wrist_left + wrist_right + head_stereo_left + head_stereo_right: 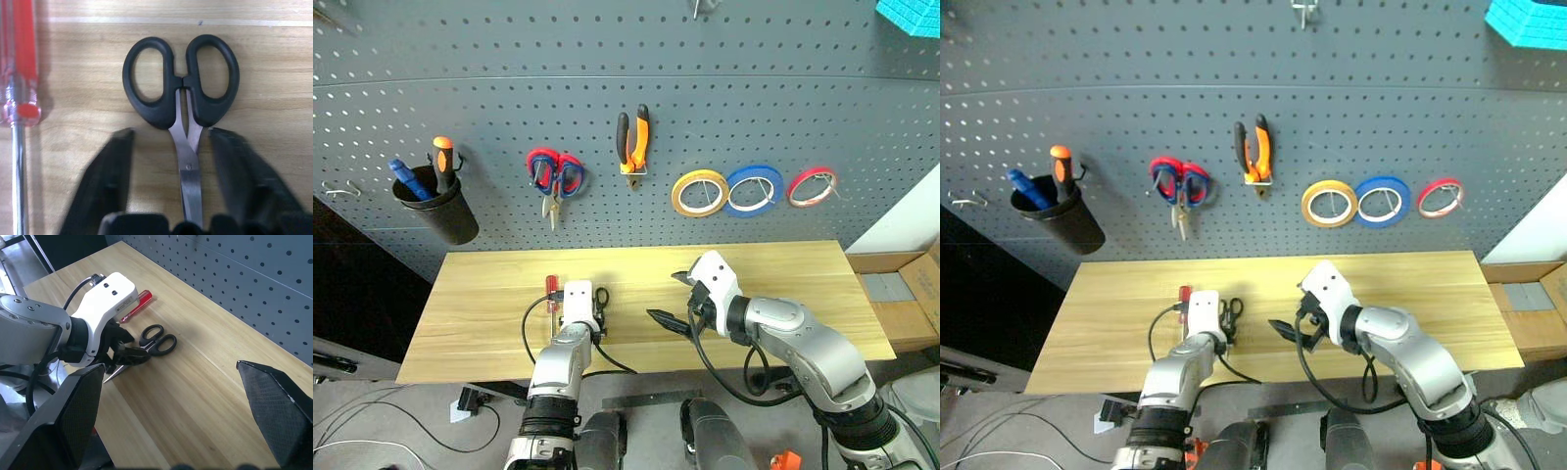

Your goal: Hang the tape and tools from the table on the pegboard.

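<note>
The scissors will stay closed with their loops sticking out when I pick them up, because the steel blades overlap and the black handles touch (182, 82).
Small black-handled scissors (181, 83) lie flat on the pale wood table (783, 284), near its front left. My left gripper (168, 131) points down over them, a finger on each side of the steel blades with a gap to each, so it is open. The red-handled screwdriver (22, 58) lies just left of the scissors. The orange-and-black pliers (633, 140) and the yellowish tape (698, 192) hang on the grey pegboard (509, 88). My right gripper (674, 299) hovers wide open and empty above the table's middle, right of the scissors (156, 339).
A blue tape ring (753, 188) and a red one (812, 185) hang right of the yellowish tape. Red-and-blue scissors (555, 176) hang left of the pliers. A black cup (445, 211) with orange- and blue-handled tools hangs far left. Cardboard boxes (911, 294) stand beyond the table's right end.
</note>
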